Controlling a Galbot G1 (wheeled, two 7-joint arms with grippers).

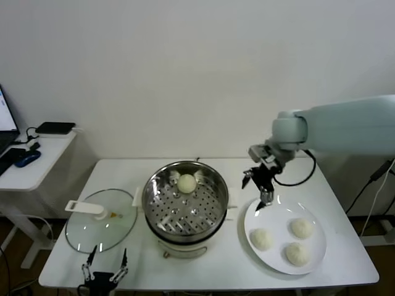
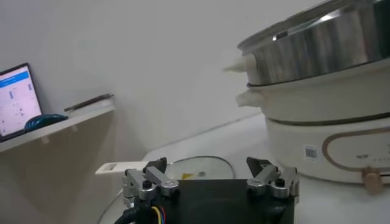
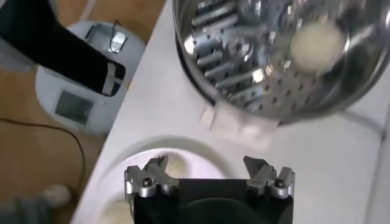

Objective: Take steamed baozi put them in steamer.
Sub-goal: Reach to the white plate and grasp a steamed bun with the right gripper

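The baozi (image 1: 261, 239) nearest the steamer will come off by itself when I lift it, and its neighbours will stay in place, because white plate shows (image 1: 280, 238) between the baozi.
The shiny steamer (image 1: 185, 200) stands mid-table with one cream-white baozi (image 1: 187, 182) on its perforated tray. Three more baozi (image 1: 261, 238) (image 1: 302, 227) (image 1: 297, 253) lie on a white plate (image 1: 281, 217) to its right. My right gripper (image 1: 255, 191) hangs open and empty above the plate's far left rim, between plate and steamer. In the right wrist view the open gripper (image 3: 206, 167) is over the plate (image 3: 122, 167), with the steamer (image 3: 268, 61) and its baozi (image 3: 317, 44) beyond. My left gripper (image 1: 106, 259) is parked open at the table's front edge.
A glass lid (image 1: 102, 219) with a white handle lies left of the steamer, just beyond the left gripper (image 2: 210, 173); it also shows as the lid (image 2: 195, 165) in the left wrist view. A side desk (image 1: 31, 166) with electronics stands far left.
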